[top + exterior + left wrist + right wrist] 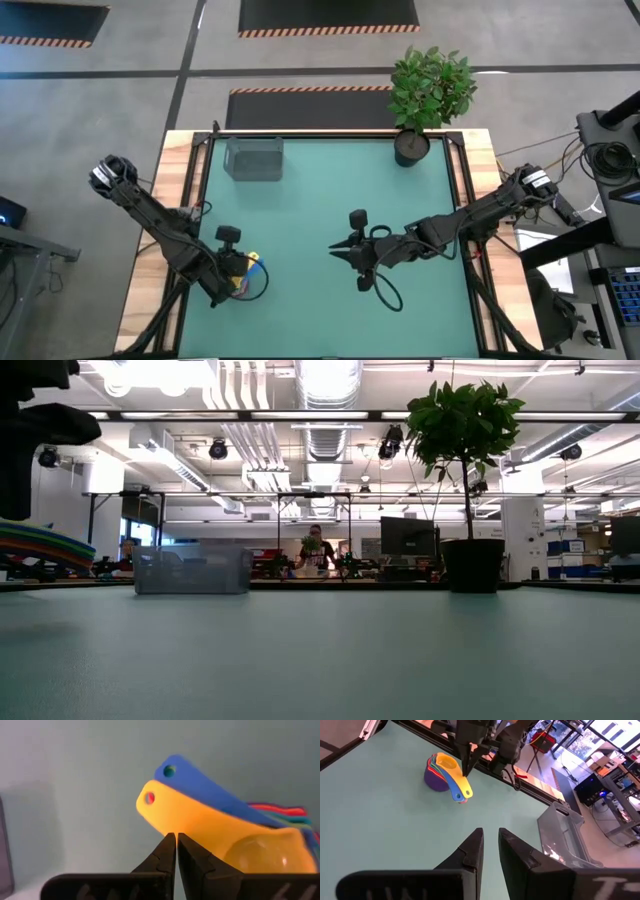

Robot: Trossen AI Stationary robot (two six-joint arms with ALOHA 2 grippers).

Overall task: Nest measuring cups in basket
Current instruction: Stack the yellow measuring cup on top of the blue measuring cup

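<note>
My left gripper should stay on the yellow handle's outer side and push the yellow handle into line over the blue handle, because the blue handle sticks out beyond the yellow handle's edge.
The measuring cups appear to rest nested in one stack on the green table, purple at the bottom and yellow on top, with the handles fanned out; in the high view the cups are near the table's left near side. My left gripper stands over the stack with its fingers at the yellow handle. My right gripper hovers nearly shut at mid-table, pointing toward the stack and well apart from it. The grey see-through basket rests by its bottom near the far edge, also seen as the basket. My left gripper comes from above, pointing down, and its fingertips meet the yellow cup's handle about midway along it. Whether the handle's edge lies between the tips or they only press on it, I cannot tell. The stack appears to rest on the table.
A black pot with a green plant stands at the table's far right corner, also seen as the pot. Wooden rails border the table's left and right sides. Open green surface lies between the stack and the basket.
</note>
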